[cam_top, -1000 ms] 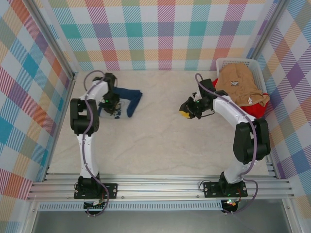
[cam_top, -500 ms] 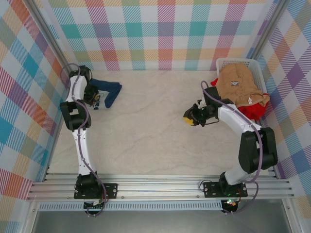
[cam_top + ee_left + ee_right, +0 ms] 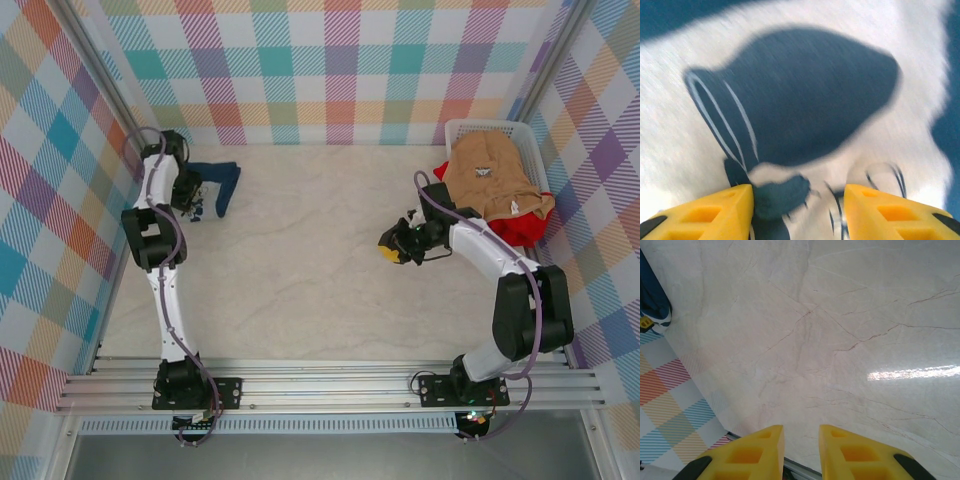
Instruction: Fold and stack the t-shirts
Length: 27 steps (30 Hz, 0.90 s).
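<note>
My left gripper needs to move off the hat print, because the navy t-shirt's edge [image 3: 230,190] away from the wall is slanted. The gripper should then press nearer that edge [image 3: 210,197] and slide the t-shirt straight.
The navy t-shirt [image 3: 224,184] lies bunched at the far left of the table, close to the wall. My left gripper [image 3: 190,198] hangs right over its left part. In the left wrist view its yellow fingers [image 3: 715,212] stand apart over the shirt's white print and dark graphic [image 3: 805,100], blurred, with no cloth pinched between them. The tan t-shirt [image 3: 495,172] is heaped on the red one [image 3: 516,229] at the basket. My right gripper [image 3: 388,246] hovers over bare table mid-right, its fingers [image 3: 850,455] a narrow gap apart and empty.
The white laundry basket [image 3: 487,126] stands at the back right corner against the plaid wall. The marble-look tabletop [image 3: 310,270] spreads between the two arms. A metal rail [image 3: 330,375] runs along the near edge.
My left arm has pulled the navy t-shirt from mid-left to the far left wall, and its jaws have widened. My right gripper has drifted slightly nearer.
</note>
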Tool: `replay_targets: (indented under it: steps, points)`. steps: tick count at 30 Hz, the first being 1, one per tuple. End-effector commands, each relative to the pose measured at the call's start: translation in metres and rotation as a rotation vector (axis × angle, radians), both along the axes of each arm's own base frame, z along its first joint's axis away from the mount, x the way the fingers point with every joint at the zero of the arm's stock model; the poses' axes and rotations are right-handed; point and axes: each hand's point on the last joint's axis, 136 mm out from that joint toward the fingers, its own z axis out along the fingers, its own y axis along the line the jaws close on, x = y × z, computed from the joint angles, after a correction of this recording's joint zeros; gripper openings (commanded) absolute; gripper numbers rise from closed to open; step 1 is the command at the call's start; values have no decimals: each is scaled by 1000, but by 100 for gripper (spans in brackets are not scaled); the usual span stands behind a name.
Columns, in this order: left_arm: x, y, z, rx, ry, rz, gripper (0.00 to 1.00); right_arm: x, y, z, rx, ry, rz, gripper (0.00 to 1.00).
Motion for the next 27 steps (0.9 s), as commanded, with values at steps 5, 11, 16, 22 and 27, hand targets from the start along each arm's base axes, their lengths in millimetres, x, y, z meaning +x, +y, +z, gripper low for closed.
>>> replay_targets:
  steps: [5,11,16,22,27]
  points:
    - [0,-33,42,44,-65,-143,49,16,6,9,38,-18,-4,25]
    - [9,-51,18,-15,-37,-203,46,10,4,6,35,-10,-9,25]
    - [11,-68,-5,-63,-28,-249,43,4,3,7,32,-9,-11,25]
    - [-1,-91,-12,-12,34,-304,42,2,2,3,31,0,-12,25]
    - [-26,-67,-30,116,160,-225,43,5,3,6,35,-4,-6,25]
